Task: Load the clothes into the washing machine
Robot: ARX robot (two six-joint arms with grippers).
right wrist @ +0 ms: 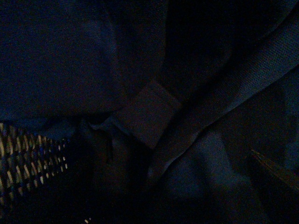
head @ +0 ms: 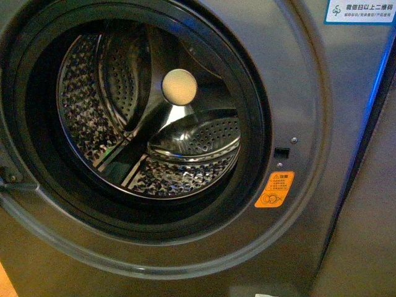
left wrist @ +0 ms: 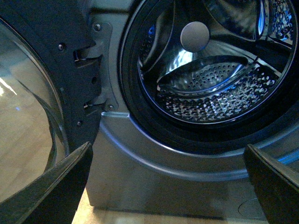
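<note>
My gripper will make the clothes (right wrist: 70, 70), which lie in loose folds (right wrist: 222, 102), sag into a wide drape that hides much of the porthole as it carries them.
The washing machine (head: 309, 93) is a grey front-loader with its porthole open. Its shiny perforated drum (head: 185, 161) holds no cloth. It also fills the left wrist view (left wrist: 140, 163), where my left gripper (left wrist: 168, 186) is open and empty, low in front of the porthole's lower rim, with both dark fingertips (left wrist: 51, 191) at the frame's edges. The clothes (right wrist: 154, 116), dark navy fabric in loose folds with a cuff showing, fill the dim right wrist view. My right gripper (right wrist: 168, 196) is open just above them; only one fingertip (right wrist: 275, 172) shows. Neither arm is in the front view.
The machine's glass door (left wrist: 32, 93) hangs open at its hinge side, close beside the left gripper. A woven basket edge (right wrist: 28, 158) shows under the clothes. An orange sticker (head: 274, 189) and a blue-white label (head: 360, 10) mark the front panel. Wooden floor (left wrist: 140, 217) lies below the machine.
</note>
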